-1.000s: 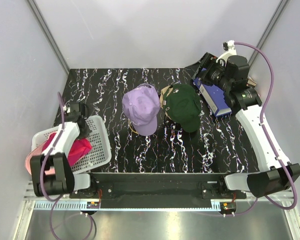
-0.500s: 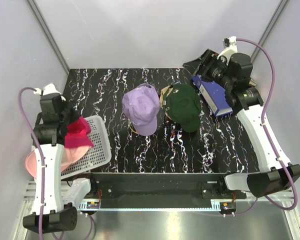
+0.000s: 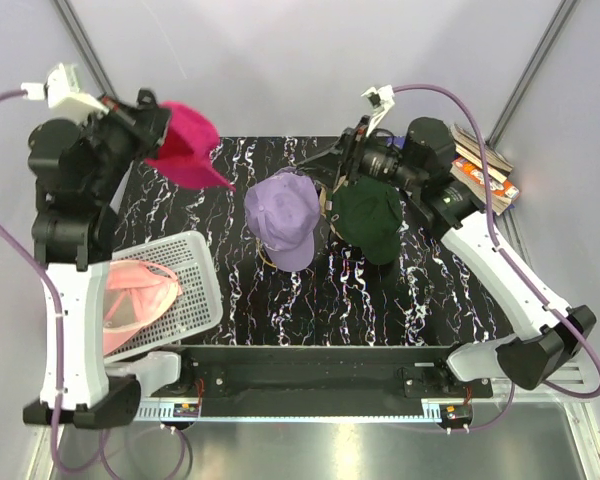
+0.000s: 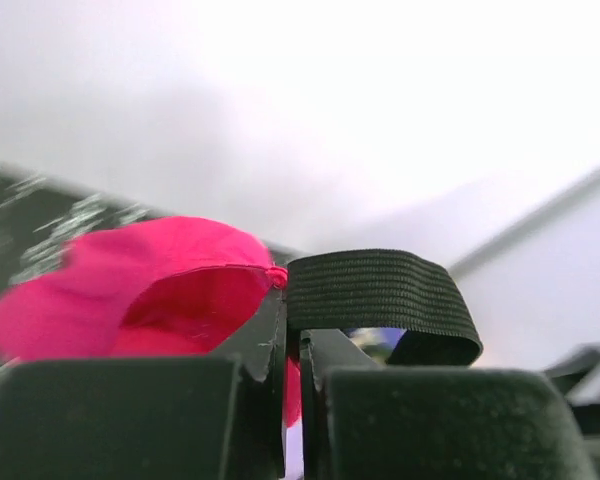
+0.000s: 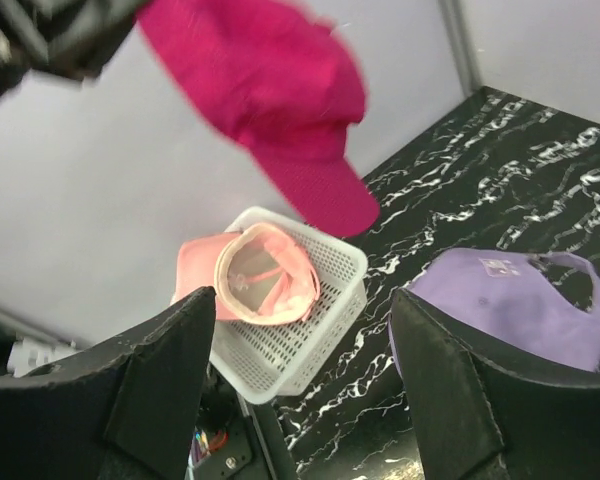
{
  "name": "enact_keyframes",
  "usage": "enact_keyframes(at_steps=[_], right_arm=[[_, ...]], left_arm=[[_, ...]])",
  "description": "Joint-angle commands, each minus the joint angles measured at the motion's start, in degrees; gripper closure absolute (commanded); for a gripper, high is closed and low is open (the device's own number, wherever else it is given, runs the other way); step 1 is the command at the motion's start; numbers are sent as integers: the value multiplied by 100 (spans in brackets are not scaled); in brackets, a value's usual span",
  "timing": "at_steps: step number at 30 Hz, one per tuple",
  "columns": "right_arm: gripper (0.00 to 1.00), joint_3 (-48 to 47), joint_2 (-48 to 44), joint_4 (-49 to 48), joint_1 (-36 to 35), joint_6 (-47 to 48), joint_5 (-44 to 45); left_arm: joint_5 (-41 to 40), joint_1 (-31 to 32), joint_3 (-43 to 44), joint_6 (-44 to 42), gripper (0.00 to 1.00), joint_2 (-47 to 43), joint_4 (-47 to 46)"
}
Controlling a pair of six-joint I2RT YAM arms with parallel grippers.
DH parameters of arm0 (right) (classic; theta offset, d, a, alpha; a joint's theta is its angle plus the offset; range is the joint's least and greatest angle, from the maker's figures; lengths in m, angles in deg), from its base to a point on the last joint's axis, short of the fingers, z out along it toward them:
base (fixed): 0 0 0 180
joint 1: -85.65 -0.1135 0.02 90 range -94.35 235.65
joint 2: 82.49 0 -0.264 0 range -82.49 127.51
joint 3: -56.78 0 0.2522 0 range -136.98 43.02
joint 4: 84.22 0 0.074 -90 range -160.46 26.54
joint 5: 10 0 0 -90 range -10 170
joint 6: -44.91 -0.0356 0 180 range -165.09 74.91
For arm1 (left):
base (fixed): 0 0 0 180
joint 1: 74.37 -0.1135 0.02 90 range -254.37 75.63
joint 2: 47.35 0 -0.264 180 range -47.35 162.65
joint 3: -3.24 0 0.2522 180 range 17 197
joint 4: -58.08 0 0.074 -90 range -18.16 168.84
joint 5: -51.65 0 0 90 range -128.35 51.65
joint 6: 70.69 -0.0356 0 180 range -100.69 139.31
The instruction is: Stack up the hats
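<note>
Next, I take the cap's brim [image 3: 197, 174] with my right gripper and steady the cap before I lower it, because the magenta cap is hanging from my left gripper by its rear edge [image 4: 274, 274].
My left gripper [image 3: 152, 120] is raised high at the back left, shut on the rear edge of the magenta cap [image 3: 187, 147], which hangs in the air. In the left wrist view the jaws [image 4: 292, 345] pinch the magenta cap [image 4: 150, 290] beside its black strap [image 4: 380, 292]. The lavender cap [image 3: 283, 215] and the dark green cap [image 3: 370, 215] lie side by side on the table; a tan cap edge [image 3: 330, 190] shows under the green one. The light pink cap [image 3: 132, 298] lies in the basket. My right gripper [image 3: 350, 155] is open and empty, above the green cap's far edge.
The white mesh basket [image 3: 198, 290] stands at the front left; the right wrist view shows the basket [image 5: 325, 330], the pink cap [image 5: 250, 272], the magenta cap [image 5: 270, 100] and the lavender cap [image 5: 510, 300]. Books [image 3: 485, 165] lie at the back right. Grey walls enclose the table.
My left arm lifted the magenta cap out of the basket, up and toward the back. My right arm swung left from the books to above the green cap.
</note>
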Motion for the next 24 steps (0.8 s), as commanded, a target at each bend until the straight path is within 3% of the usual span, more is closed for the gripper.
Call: enact_keyframes(at_steps=[1, 6, 12, 17, 24], right_arm=[[21, 30, -26, -405, -422, 1073, -108], [20, 530, -175, -692, -854, 1970, 620], [20, 1268, -421, -1222, -1057, 2164, 1209], [19, 1883, -614, -1748, -1057, 2375, 1825], [17, 2367, -957, -2240, -1066, 2639, 3091]], left_arm=[[-498, 838, 783, 756, 100, 556, -722], [-1070, 1671, 758, 1425, 100, 864, -1477], [-1432, 2578, 1310, 1636, 100, 1461, -2084], [-993, 2886, 1830, 1979, 100, 1840, -2233], [-913, 2975, 1822, 2067, 100, 1788, -2287]])
